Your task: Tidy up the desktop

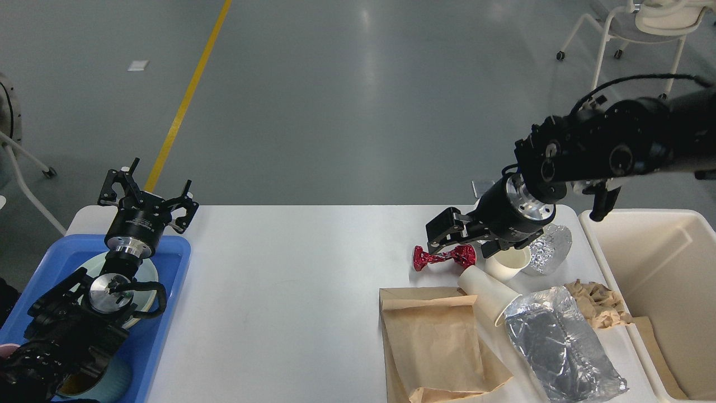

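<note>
A sharp crease [428,302] runs under the bag's top edge. So the brown paper bag [436,346] will stay mostly flat and hold its folded shape when I pick it up.
The white desktop [291,268] carries litter on its right side. There is a red foil wrapper [444,256], an upright paper cup [508,263] and a paper cup on its side [485,288]. A brown paper bag [436,341], a silver foil bag [565,341], a second foil bag [549,246] and crumpled brown paper [598,302] lie there too. My right gripper [447,242] is open and empty, raised well above the litter. My left gripper [148,190] is open and empty above the far edge of the blue tray [170,268].
A cream plastic bin [660,280] stands off the desktop's right end. The blue tray holds a pale plate [146,274] and a teal cup [114,380], partly hidden by my left arm. A wheeled chair [632,28] stands far back on the right.
</note>
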`<state>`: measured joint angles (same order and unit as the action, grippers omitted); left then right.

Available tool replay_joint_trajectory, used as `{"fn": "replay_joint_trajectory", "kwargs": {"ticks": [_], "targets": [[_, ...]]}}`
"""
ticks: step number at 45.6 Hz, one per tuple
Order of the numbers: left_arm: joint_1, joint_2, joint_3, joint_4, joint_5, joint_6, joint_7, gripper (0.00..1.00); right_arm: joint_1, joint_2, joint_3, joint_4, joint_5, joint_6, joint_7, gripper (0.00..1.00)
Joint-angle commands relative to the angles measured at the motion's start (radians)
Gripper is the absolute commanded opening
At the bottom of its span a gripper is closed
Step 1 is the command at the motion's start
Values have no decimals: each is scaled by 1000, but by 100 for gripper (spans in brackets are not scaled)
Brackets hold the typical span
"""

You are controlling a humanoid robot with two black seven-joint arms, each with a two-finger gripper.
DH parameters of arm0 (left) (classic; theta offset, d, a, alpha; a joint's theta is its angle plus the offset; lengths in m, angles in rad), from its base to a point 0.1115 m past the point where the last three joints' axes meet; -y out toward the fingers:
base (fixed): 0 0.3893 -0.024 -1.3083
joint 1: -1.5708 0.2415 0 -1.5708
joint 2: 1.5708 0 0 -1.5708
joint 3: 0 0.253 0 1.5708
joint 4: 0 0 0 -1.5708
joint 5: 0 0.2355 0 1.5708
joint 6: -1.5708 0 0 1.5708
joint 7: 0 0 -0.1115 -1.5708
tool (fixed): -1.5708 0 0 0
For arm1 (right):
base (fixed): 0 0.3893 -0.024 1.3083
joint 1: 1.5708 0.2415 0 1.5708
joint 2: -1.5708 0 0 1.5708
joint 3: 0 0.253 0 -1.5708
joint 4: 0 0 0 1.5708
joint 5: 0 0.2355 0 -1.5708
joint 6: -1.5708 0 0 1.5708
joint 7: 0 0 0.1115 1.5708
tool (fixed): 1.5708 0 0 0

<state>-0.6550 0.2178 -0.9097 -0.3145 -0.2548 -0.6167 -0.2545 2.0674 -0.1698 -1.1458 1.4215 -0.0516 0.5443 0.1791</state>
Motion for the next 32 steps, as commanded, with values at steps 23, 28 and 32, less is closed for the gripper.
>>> {"fn": "replay_joint_trajectory", "kwargs": {"ticks": [23, 28, 32], "targets": [[0, 0, 0, -1, 0, 0, 0, 99, -257, 82, 78, 57, 1047, -323, -227, 100], [0, 0, 0, -1, 0, -1, 0, 99, -400, 125, 141, -1, 1047, -441, -230, 100], [0, 0, 0, -1, 0, 0, 0, 99, -478, 145, 164, -82, 1047, -495, -236, 100]]}}
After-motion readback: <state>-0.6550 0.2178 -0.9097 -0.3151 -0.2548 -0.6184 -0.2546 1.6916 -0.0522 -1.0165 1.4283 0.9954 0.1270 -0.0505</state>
